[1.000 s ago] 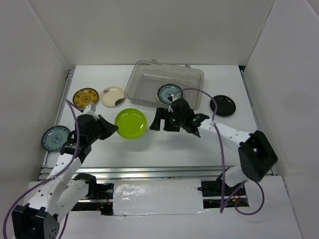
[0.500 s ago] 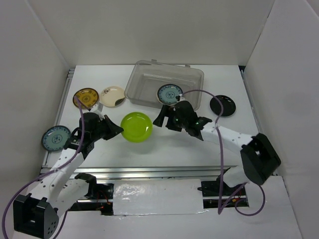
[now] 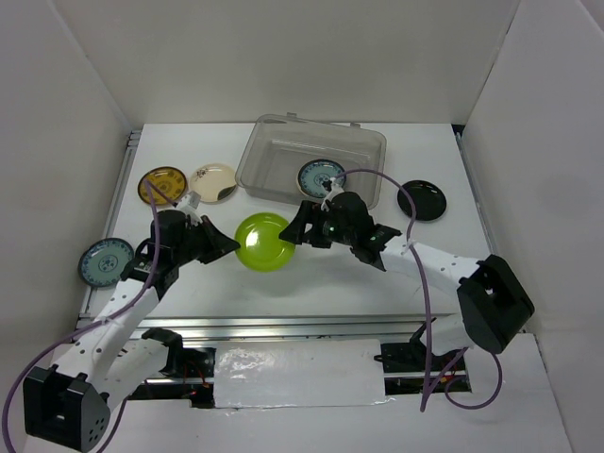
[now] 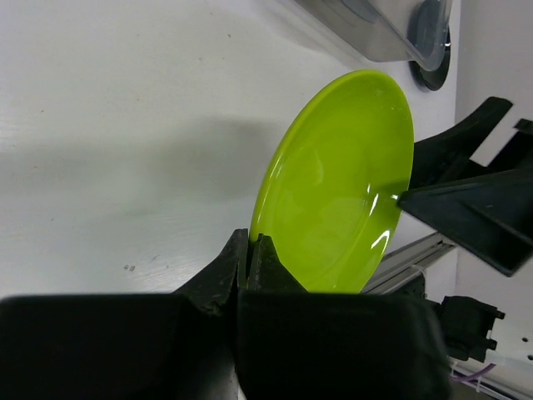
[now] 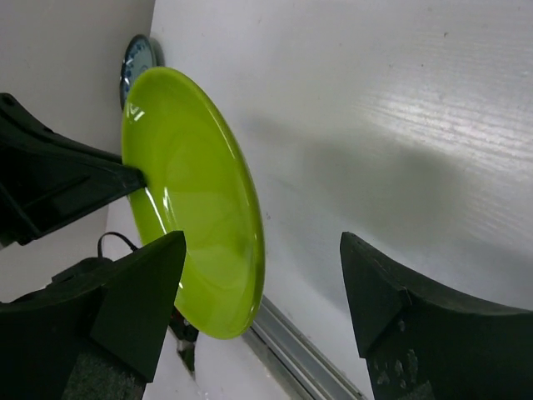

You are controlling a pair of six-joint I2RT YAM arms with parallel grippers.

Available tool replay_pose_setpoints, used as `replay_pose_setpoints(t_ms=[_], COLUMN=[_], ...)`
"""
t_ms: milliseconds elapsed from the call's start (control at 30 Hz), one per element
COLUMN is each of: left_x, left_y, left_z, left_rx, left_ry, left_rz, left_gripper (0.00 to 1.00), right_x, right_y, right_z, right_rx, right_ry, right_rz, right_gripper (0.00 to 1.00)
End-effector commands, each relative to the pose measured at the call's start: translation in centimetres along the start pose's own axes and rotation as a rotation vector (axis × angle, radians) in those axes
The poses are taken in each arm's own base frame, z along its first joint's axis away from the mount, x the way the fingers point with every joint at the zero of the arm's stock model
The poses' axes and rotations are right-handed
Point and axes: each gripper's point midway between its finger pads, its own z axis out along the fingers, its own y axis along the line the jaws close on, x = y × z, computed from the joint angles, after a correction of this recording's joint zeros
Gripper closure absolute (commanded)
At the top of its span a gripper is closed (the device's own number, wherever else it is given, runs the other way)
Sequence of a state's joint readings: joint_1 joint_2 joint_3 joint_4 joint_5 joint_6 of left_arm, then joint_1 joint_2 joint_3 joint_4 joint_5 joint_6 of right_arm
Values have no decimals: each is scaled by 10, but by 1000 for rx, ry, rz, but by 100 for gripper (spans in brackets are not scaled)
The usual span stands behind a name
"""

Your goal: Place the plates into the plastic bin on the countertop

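I should hand over the lime green plate from my left gripper by its free rim (image 3: pixel 287 251), because the bin's blue patterned plate (image 3: pixel 319 176) is on my right gripper's side and the lime green plate is to be stacked there.
A lime green plate (image 3: pixel 263 242) hangs tilted above the countertop (image 3: pixel 377 274), just in front of the plastic bin (image 3: pixel 274 127). My left gripper (image 3: pixel 229 247) is shut on its left rim; the wrist view shows the fingertips (image 4: pixel 250 246) pinching the plate (image 4: pixel 341 183). My right gripper (image 3: pixel 294 231) is open at the plate's right side. In the right wrist view its jaws (image 5: pixel 262 242) stand wide apart with the plate's rim (image 5: pixel 196 208) between them, not clamped. A blue patterned plate (image 3: pixel 321 176) lies in the bin.
A black plate (image 3: pixel 421 200) sits right of the bin. Mustard-yellow (image 3: pixel 162 185) and cream (image 3: pixel 213 182) plates lie left of it, and another blue plate (image 3: pixel 105 261) lies at the left edge. A metal rail (image 3: pixel 302 326) runs along the front.
My left gripper carried the lime plate to the right. My right gripper swung left until its fingers straddle the plate's rim, and they have narrowed slightly.
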State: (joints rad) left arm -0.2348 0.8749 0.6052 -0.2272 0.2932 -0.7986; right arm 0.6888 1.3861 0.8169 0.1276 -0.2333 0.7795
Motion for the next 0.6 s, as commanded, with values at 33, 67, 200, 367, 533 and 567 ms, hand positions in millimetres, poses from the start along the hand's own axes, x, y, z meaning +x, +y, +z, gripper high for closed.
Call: replay_pose_setpoints(t_ms=[33,67,200,367,533,567], left_x=[-21,-22,-26,-48,-63,-64], left_y=[-36,-36,-35,-21,26,37], left_z=[-6,-6,-4,-15,-58,-64], left_rx=[111,107,81,-84,-391,-440], left_ry=[-44,-44,-42,-120,-298,-335], left_rz=[14,13,-4,-63,-197,-200], left_gripper=[100,100,82,1,1,1], right_x=[-4,-3,-11,-55,-140,-176], right_y=[27,30,32,12,-49,-56], right_z=[4,3,0,-6,-24,-26], right_rx=[-95,-111,-111,4,210,223], right_ry=[10,8,-34,-163,-356,-417], right_rz=[-56,-55,-49,30,236,247], right_gripper=[24,32,100,100,100,100])
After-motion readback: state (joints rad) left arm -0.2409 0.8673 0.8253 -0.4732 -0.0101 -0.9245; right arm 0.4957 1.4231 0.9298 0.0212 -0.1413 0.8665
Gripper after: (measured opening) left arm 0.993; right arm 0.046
